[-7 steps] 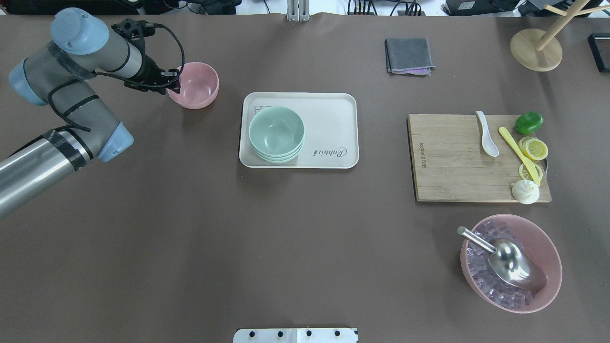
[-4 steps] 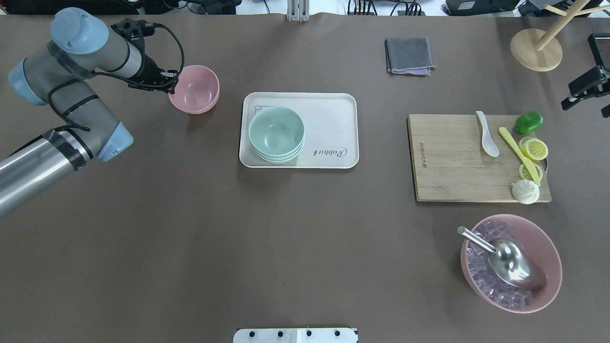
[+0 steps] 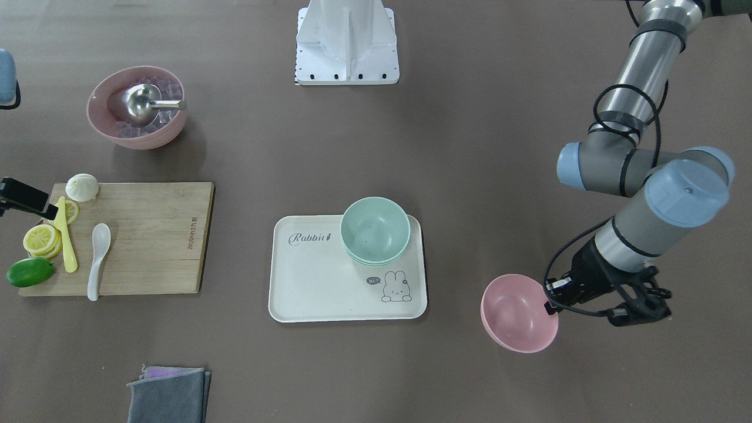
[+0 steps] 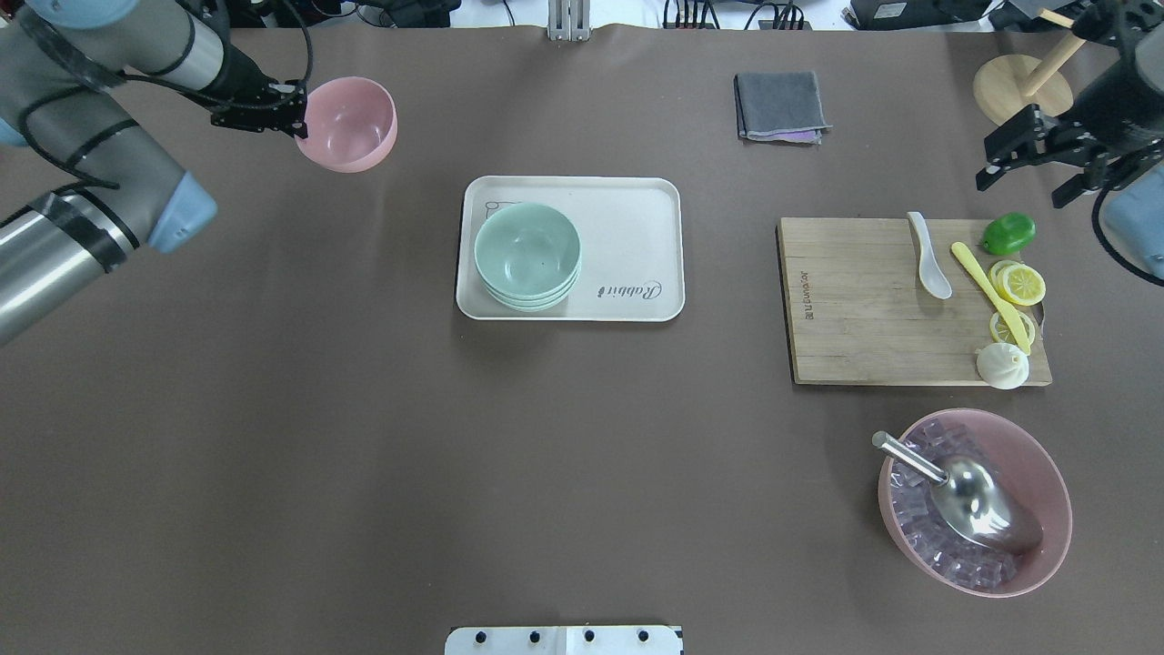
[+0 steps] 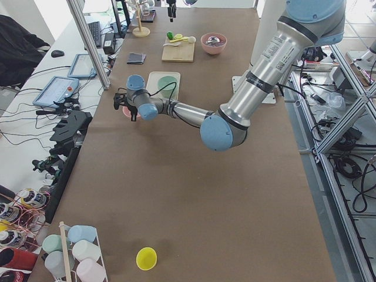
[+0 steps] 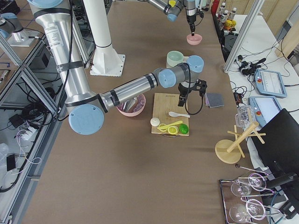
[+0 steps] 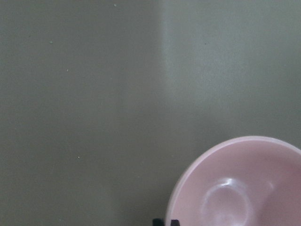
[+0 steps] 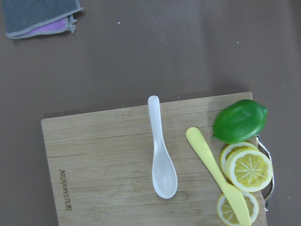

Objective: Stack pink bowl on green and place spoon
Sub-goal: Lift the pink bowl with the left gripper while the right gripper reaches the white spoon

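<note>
The white spoon's handle lies clear of the yellow knife, so the robot's right gripper should go down next toward the handle until its open fingers are on either side of it.
My left gripper (image 4: 296, 114) is shut on the left rim of the small pink bowl (image 4: 347, 123) and holds it tilted above the table, left of the tray (image 4: 637, 218). The bowl also shows in the front view (image 3: 519, 313) and the left wrist view (image 7: 240, 188). The mint-green bowl stack (image 4: 527, 250) stands on the tray's left part. The white spoon (image 4: 928, 256) lies on the cutting board (image 4: 855, 309), also in the right wrist view (image 8: 161, 155). My right gripper (image 4: 1037, 177) is open and empty, above the table beyond the board's far right corner.
On the board's right side lie a yellow knife (image 4: 991, 296), a lime (image 4: 1008, 234), lemon slices and a white bun. A large pink bowl (image 4: 1046, 482) with cubes and a steel scoop stands near right. A grey cloth (image 4: 780, 106) and a wooden stand (image 4: 1023, 91) are at the back.
My left gripper has lifted the pink bowl off the table and carried it up and back. My right arm has come into view from the right edge, towards the board.
</note>
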You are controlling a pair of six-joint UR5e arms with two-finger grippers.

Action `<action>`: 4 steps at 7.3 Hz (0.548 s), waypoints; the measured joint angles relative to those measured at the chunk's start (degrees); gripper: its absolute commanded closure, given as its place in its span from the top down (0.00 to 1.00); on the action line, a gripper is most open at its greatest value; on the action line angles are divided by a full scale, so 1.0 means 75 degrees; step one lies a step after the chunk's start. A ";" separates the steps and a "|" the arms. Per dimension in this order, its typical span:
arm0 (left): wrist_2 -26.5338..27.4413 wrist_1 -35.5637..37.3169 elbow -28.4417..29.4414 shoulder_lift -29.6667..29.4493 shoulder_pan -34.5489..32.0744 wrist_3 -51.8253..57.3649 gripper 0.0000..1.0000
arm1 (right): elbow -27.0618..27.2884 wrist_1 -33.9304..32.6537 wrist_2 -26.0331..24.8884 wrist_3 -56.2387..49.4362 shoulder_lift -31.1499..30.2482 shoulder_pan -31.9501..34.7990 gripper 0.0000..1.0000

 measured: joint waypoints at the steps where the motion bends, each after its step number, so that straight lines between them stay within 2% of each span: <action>1: -0.0352 0.0333 -0.0211 -0.0061 -0.0214 -0.0024 0.00 | -0.0162 0.0372 -0.0476 0.0440 0.0085 -0.0420 1.00; 2: -0.0482 0.0643 -0.0364 -0.0158 -0.0293 -0.0037 0.00 | -0.0561 0.1014 -0.0899 0.0740 0.0070 -0.0702 1.00; 4: -0.0550 0.0872 -0.0513 -0.0255 -0.0328 -0.0086 0.00 | -0.1685 0.2374 -0.1208 0.0866 0.0154 -0.0905 0.99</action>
